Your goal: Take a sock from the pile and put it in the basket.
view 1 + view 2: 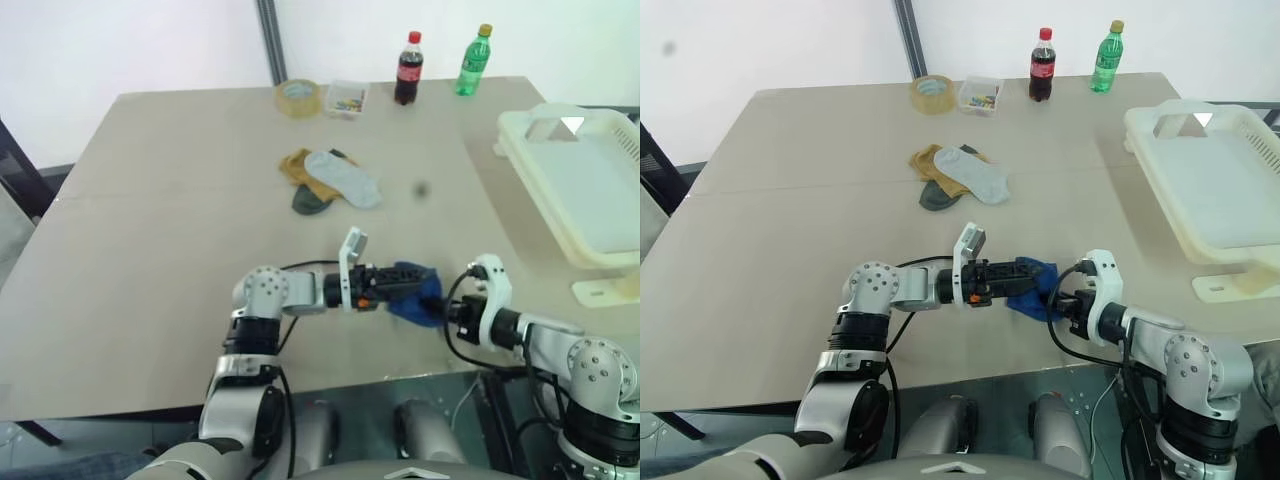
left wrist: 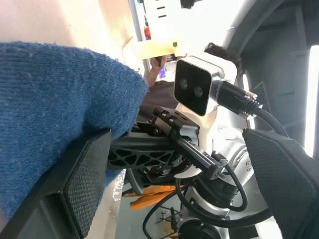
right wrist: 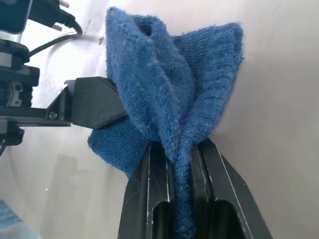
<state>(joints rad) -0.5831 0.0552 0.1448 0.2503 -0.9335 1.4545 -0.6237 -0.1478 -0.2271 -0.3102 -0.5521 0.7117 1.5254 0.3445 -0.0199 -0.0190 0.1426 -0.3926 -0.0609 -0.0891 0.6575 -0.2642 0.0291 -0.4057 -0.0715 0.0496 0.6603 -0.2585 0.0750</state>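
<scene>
My right gripper is holding the blue sock (image 3: pixel 133 107), and the sock rests against my left gripper's finger. Next, my left gripper moves back out of the way before the sock goes to the basket (image 1: pixel 590 185).
A blue sock (image 1: pixel 420 291) hangs just above the table's near edge between my two grippers. My right gripper (image 3: pixel 182 149) is shut on a bunched fold of this sock (image 3: pixel 169 89). My left gripper (image 1: pixel 400 281) points sideways at it with its jaws standing wide open; the sock (image 2: pixel 50 99) lies against one of its fingers (image 2: pixel 84 184). The pile (image 1: pixel 330 180) of mustard, grey and dark green socks lies mid-table. The cream-white basket (image 1: pixel 515 135) stands at the table's right edge, beyond my right arm.
Along the table's far edge stand a tape roll (image 1: pixel 298 97), a small clear box (image 1: pixel 346 98) of colourful bits, a cola bottle (image 1: pixel 408 70) and a green bottle (image 1: pixel 474 62). Bare tabletop lies between the pile and the basket.
</scene>
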